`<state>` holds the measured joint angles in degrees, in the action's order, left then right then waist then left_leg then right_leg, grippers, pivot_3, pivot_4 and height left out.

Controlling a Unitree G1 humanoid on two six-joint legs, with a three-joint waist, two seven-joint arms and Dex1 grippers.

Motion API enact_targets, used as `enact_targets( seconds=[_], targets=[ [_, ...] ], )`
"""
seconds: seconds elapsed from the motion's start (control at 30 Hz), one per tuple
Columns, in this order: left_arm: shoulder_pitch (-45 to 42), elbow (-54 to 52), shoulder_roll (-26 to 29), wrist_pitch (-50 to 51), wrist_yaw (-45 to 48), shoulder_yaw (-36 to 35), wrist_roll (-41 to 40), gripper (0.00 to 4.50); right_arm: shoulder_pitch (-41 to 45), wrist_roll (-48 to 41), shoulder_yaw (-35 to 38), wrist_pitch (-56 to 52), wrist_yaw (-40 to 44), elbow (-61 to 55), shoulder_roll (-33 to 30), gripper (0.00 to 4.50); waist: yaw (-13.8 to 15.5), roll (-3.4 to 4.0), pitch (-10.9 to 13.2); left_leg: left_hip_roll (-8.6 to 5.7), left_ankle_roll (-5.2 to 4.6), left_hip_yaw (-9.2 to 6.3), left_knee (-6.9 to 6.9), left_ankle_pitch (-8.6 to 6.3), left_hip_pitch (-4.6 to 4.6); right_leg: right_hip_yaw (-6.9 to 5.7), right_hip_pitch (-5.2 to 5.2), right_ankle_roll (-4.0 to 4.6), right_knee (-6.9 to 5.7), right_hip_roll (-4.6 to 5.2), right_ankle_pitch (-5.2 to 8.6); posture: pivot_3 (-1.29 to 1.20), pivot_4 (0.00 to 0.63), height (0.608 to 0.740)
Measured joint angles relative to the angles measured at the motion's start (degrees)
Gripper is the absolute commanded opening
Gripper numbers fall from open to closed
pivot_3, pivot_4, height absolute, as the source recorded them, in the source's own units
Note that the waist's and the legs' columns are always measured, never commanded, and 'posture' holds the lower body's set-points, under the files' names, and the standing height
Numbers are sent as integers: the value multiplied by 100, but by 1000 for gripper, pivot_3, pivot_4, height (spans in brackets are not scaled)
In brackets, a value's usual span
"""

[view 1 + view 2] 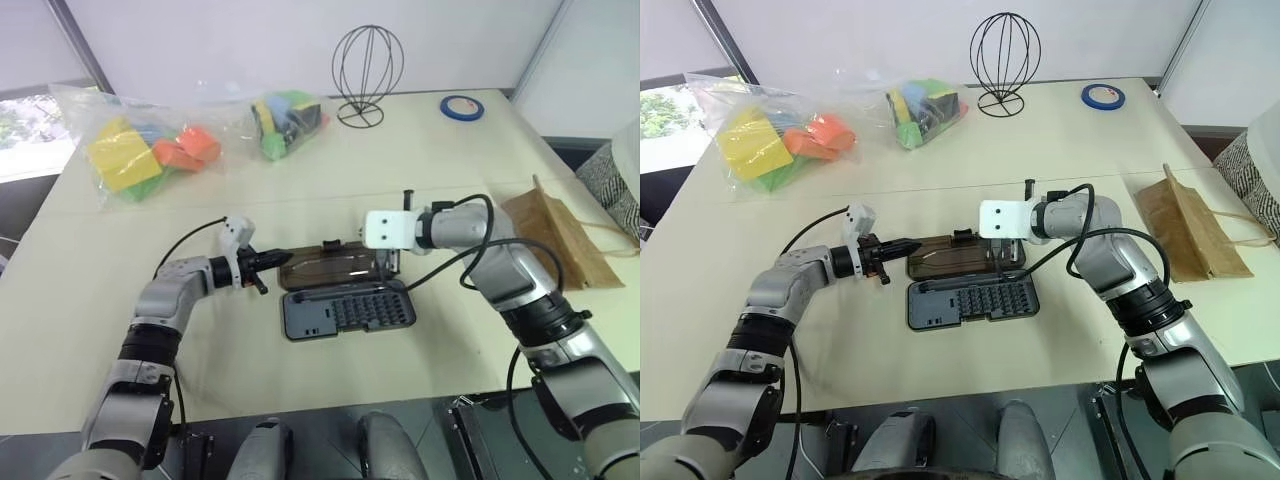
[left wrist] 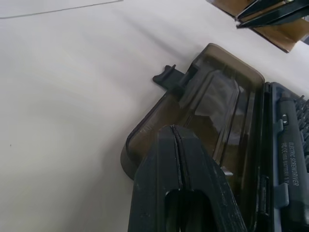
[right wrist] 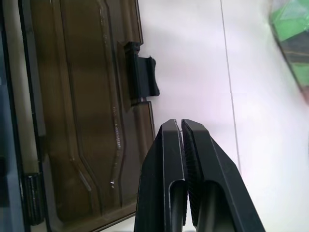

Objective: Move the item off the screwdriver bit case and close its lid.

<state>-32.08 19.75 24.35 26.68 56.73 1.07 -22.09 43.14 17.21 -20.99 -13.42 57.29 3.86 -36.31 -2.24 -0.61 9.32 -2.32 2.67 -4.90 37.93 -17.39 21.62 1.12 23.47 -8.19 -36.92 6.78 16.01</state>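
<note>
The robot's right gripper has its shut fingers beside the lid's far edge [image 3: 147, 113], so it should open, straddle that edge near the lid's corner and pinch it before lifting.
The screwdriver bit case [image 1: 348, 310] lies open mid-table, its dark tray showing rows of bits. Its smoky-brown lid [image 1: 330, 266] lies flat behind the tray, black latch [image 1: 329, 244] on the far edge. The item, a brown paper bag [image 1: 556, 240], rests on the table to the right, clear of the case. My left gripper [image 1: 283, 258] is shut, its tip at the lid's left end [image 2: 217, 101]. My right gripper [image 1: 388, 262] is shut and empty, pointing down at the lid's right end near the latch [image 3: 142, 72].
Two clear bags of coloured blocks [image 1: 140, 150] [image 1: 285, 115] lie at the back left. A black wire stand [image 1: 366, 70] and a blue tape roll [image 1: 462, 107] sit at the back. The table's front edge runs just below the case.
</note>
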Motion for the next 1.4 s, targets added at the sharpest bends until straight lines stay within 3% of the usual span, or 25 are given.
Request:
enact_targets(
  seconds=[0.23,0.5,0.6,0.73,1.4],
  targets=[
    [584,-1678,631,700,309,-52,-444,0,567,-527,209,-634,367,1362,170,99,-32,2,2,4,0,-1,-7,0,-1,2,9,0,-4,-1,0,0,150,740],
    [1268,-2484,1151,624,727,312,-348,0,1101,-710,201,-546,544,2680,386,99,-7,6,5,2,0,3,-6,0,1,5,7,0,-1,2,0,0,150,740],
    [1393,-2495,1121,490,729,521,-234,0,1188,-713,193,-403,607,2872,406,894,-7,7,6,2,0,2,-6,0,2,4,8,0,-1,2,0,0,150,740],
    [1394,-2483,1025,292,715,687,-147,0,1283,-669,145,-236,628,3001,466,2958,-18,8,6,2,0,2,-6,0,1,4,9,0,-2,1,0,0,150,740],
    [1327,-2205,736,-3,679,946,69,0,1677,-451,-9,394,813,4219,809,2958,-27,9,6,2,0,2,-4,0,-9,4,0,0,-6,1,0,0,150,740]
  ],
)
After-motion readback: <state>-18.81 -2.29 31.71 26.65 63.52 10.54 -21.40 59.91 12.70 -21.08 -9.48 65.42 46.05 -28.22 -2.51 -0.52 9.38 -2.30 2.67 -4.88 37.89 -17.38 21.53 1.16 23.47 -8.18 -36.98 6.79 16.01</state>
